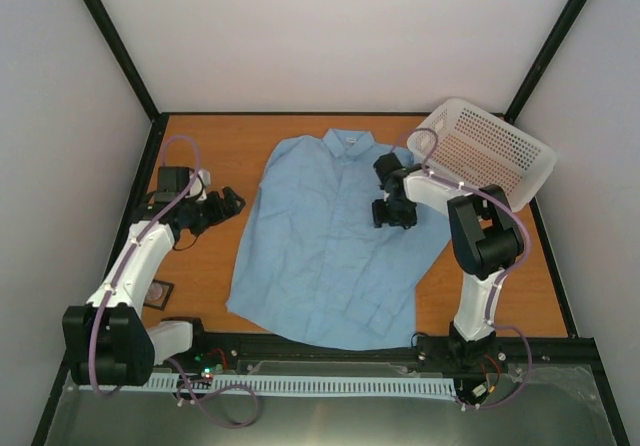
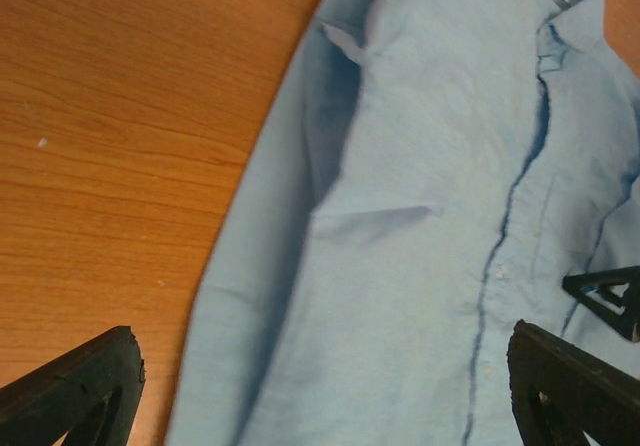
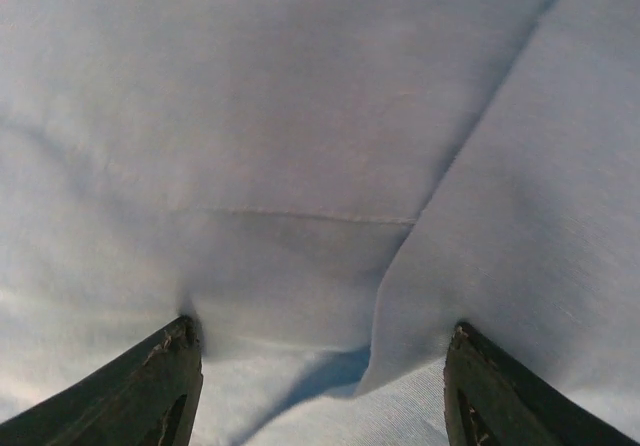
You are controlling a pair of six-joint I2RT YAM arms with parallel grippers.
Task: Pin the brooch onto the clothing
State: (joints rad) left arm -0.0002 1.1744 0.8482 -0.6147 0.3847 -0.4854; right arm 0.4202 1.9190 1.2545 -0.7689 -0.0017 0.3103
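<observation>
My gripper is about to pull the shirt's edge, so the light blue shirt's sleeve (image 1: pixel 248 251) will swing outward, as a layered piece (image 2: pixel 245 286) of cloth follows a long crease below the shirt's shoulder.
The light blue shirt (image 1: pixel 325 236) lies flat, front up, in the middle of the table. A small tan disc, seemingly the brooch (image 1: pixel 157 292), lies in a black square tray at the near left; it is too small to be sure. My left gripper (image 1: pixel 232 204) is open and empty, just beside the shirt's left edge. In the left wrist view it (image 2: pixel 325 396) hovers over the shirt (image 2: pixel 420 216). My right gripper (image 1: pixel 393 211) is open with its fingertips (image 3: pixel 150 386) down on the shirt's right chest (image 3: pixel 300 146). A fabric fold lies between the jaws. Neither gripper holds the brooch.
A white perforated basket (image 1: pixel 485 151) stands tilted at the far right corner. The black square tray (image 1: pixel 165 301) sits by the left arm. Bare wooden table (image 2: pixel 120 146) lies left of the shirt. Part of the right gripper (image 2: pixel 610 296) shows in the left wrist view.
</observation>
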